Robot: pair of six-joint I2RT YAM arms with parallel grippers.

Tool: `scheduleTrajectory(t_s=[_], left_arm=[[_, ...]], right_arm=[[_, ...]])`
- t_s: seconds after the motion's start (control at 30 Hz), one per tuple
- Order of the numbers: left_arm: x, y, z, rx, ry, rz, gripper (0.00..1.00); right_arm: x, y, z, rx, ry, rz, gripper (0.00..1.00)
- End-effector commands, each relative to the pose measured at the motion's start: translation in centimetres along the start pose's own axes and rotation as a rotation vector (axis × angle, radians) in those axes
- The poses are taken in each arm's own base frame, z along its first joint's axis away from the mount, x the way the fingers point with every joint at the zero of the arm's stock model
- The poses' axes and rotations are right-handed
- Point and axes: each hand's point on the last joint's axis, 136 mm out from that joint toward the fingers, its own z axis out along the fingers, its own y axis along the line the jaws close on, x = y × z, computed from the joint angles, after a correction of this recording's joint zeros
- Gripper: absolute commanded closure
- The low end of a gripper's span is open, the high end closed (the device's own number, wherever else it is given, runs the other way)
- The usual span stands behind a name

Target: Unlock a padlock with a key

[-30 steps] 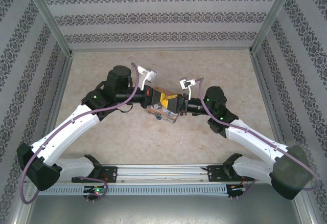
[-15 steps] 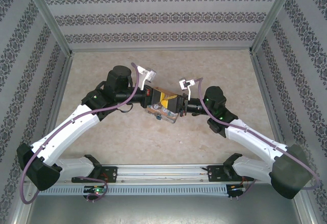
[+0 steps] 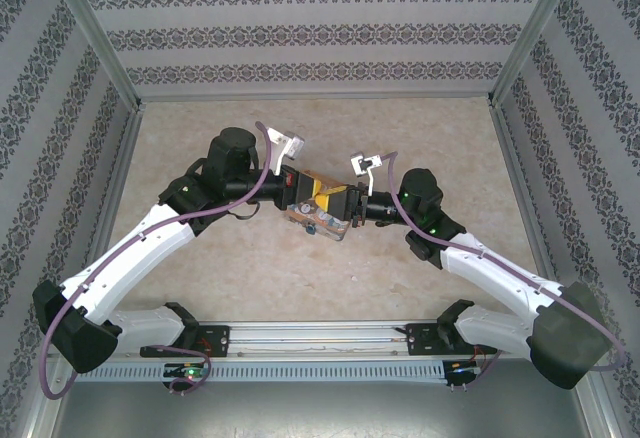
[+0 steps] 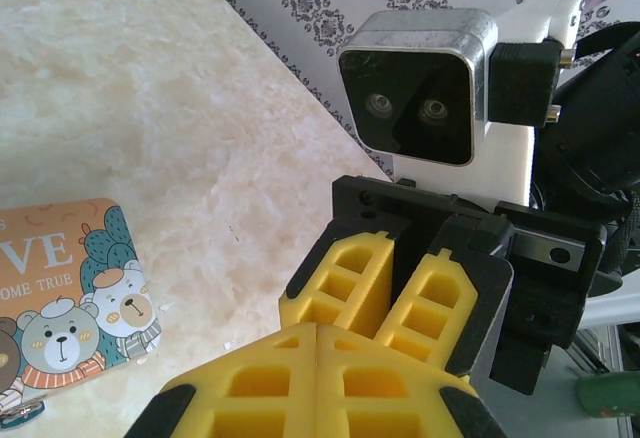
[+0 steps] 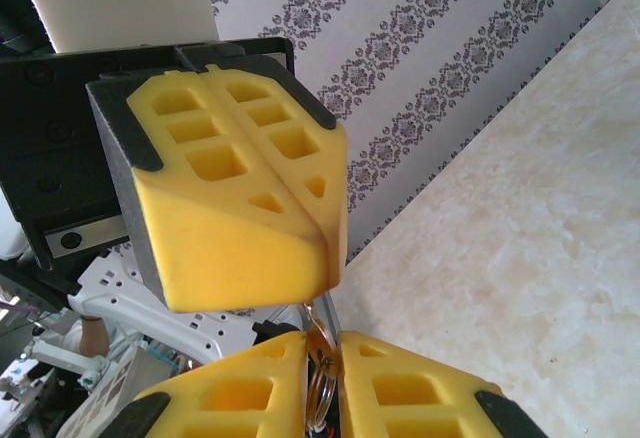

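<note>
The padlock hangs free at the tin's edge while my right gripper holds the key. My left gripper should move back and grab the padlock first.
My two grippers meet tip to tip above the middle of the table. My right gripper is shut on a brass key with a wire ring. The key's blade points up at the tips of my left gripper. The left gripper is shut, its yellow fingers pressed together, and nothing shows between them. A small teal-blue thing at the tin's lower edge, cut by the frame, may be the padlock. I cannot tell for sure.
A colourful "LOVE" tin with cartoon bears lies on the table under the grippers. Patterned walls enclose the beige table on three sides. A rail runs along the near edge between the arm bases.
</note>
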Motion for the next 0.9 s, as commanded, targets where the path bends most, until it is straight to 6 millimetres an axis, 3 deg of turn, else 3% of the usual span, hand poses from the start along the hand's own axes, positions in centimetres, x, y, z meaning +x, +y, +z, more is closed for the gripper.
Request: scheduleTrajectory(t_s=[0.0, 0.07, 0.2, 0.27, 0.33, 0.53, 0.63, 0.67, 0.87], left_arm=[[-0.8, 0.3, -0.3, 0.0, -0.034, 0.007, 1.0], [-0.8, 0.3, -0.3, 0.003, -0.033, 0.006, 1.0], [-0.8, 0.2, -0.2, 0.013, -0.03, 0.006, 1.0], [-0.8, 0.2, -0.2, 0.013, -0.032, 0.005, 1.0], [-0.9, 0.2, -0.3, 0.009, -0.04, 0.007, 0.86], [-1.4, 1.3, -1.9, -0.074, -0.104, 0.015, 0.59], [-1.4, 2.8, -3.3, -0.176, -0.154, 0.017, 0.28], [-1.2, 3.6, -3.9, -0.222, -0.169, 0.021, 0.22], [1.7, 7.8, -6.1, -0.449, -0.186, 0.024, 0.08]], right_arm=[[-0.2, 0.5, 0.0, -0.015, -0.009, -0.02, 0.84], [-0.2, 0.6, 0.0, -0.016, -0.013, -0.022, 0.86], [-0.5, 1.0, 0.1, -0.027, -0.011, -0.03, 0.99], [-0.6, 1.1, 0.2, -0.029, -0.011, -0.032, 1.0], [-0.6, 1.0, 0.2, -0.024, -0.014, -0.034, 1.0], [-0.1, -0.8, -0.2, 0.06, -0.011, -0.026, 1.0], [0.6, -2.9, -0.5, 0.16, 0.013, -0.001, 1.0], [0.9, -3.7, -0.7, 0.2, 0.025, 0.01, 1.0], [2.3, -8.3, -1.5, 0.39, 0.075, 0.064, 1.0]])
